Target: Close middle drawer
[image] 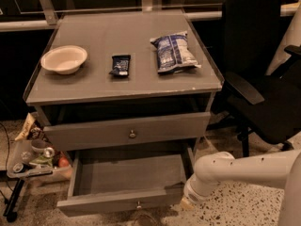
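Observation:
My gripper should move from where it is now, beside the outer end of the middle drawer's front [182,189], to a spot before the drawer's front near that corner [172,196], and then push inward.
The middle drawer [127,178] is a grey wooden drawer pulled far out of the grey cabinet, with nothing inside it. Its flat front [117,202] has a small metal knob [138,204]. My white arm comes in from the right along the floor. My gripper [186,202] is low at the drawer's right front corner, close against the end of the front. Above it, a wider grey drawer front with a small knob [132,134] stands slightly out from the cabinet. No third front shows.
On the cabinet top [94,88] lie a white bowl [64,59], a dark snack bar [120,65] and a blue chip bag [173,52]. A black office chair [263,79] stands at the right. A low stand with clutter [33,159] is at the left on the speckled floor.

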